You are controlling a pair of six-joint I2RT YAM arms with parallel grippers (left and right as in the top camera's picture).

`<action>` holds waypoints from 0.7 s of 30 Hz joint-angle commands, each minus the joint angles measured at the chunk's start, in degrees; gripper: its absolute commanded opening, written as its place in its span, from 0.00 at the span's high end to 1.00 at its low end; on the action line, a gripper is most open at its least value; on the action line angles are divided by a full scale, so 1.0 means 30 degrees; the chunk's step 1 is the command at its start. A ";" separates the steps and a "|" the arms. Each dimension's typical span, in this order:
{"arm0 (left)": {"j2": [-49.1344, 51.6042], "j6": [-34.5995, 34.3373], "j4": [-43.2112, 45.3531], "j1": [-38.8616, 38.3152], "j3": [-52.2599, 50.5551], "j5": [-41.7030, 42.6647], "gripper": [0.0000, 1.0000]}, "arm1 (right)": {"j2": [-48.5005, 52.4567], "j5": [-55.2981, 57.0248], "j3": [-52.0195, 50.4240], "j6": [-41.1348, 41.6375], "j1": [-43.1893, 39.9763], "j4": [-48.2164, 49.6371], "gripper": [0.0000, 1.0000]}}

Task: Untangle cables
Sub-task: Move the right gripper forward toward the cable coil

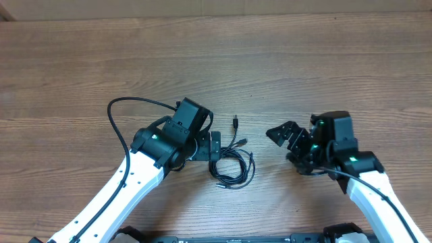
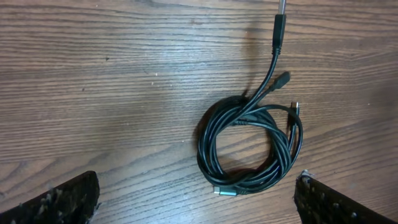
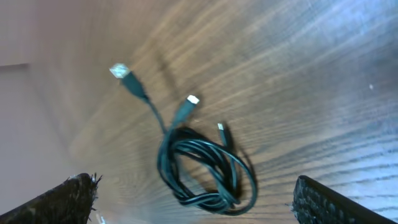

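The black cable parts cross [image 2: 240, 114] and wrap over one another, so the coil [image 2: 210, 144] will rise all together, still looped, when I lift the coil's edge.
The cables [image 1: 234, 169] lie together in one small black coil on the wooden table [image 1: 304, 61], between the two arms. Two plug ends [image 1: 235, 121] stick out toward the far side. My left gripper [image 1: 216, 146] is open right beside the coil's left edge. In the left wrist view the coil [image 2: 249, 146] sits ahead of the open gripper [image 2: 198, 205], nearer the right finger [image 2: 342, 202], with a silver plug tip [image 2: 225, 190] at its near edge. My right gripper [image 1: 285, 150] is open, well to the coil's right. The blurred right wrist view shows the coil [image 3: 208, 171] beyond the open gripper [image 3: 196, 208].
The left arm's thicker black cable [image 1: 128, 108] loops over the table on the left. The table's far edge [image 1: 202, 15] runs along the top of the overhead view. The arms' bases are at the near edge.
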 commanded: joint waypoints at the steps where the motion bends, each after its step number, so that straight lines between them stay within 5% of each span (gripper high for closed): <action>1: 0.0066 -0.0248 0.0066 0.0000 -0.0087 0.0073 0.00 | 0.1144 0.0714 0.0459 0.0765 0.0670 0.0015 0.00; 6: 0.0066 -0.0262 0.0918 -0.0007 -0.0087 0.1639 0.00 | 0.2280 0.1049 0.0459 0.0692 0.0933 0.0044 0.00; 8: 0.0102 -0.0590 0.1049 -0.0022 -0.0087 0.1785 0.16 | 0.2280 0.1523 0.0459 0.0692 0.0925 0.0036 0.00; 12: 0.0335 -0.3898 0.0670 -0.0022 -0.0182 0.1639 0.25 | 0.2273 0.1792 0.0459 0.0699 0.0925 0.0364 0.00; 16: 0.1217 -0.8247 -0.0379 -0.0131 -0.0466 0.1727 0.21 | 0.2273 0.2011 0.0459 0.0707 0.0925 0.0474 0.00; 21: 0.2980 -1.0134 -0.0437 -0.0809 -0.1122 0.2703 0.20 | 0.2273 0.2127 0.0459 0.0707 0.0925 0.0466 0.00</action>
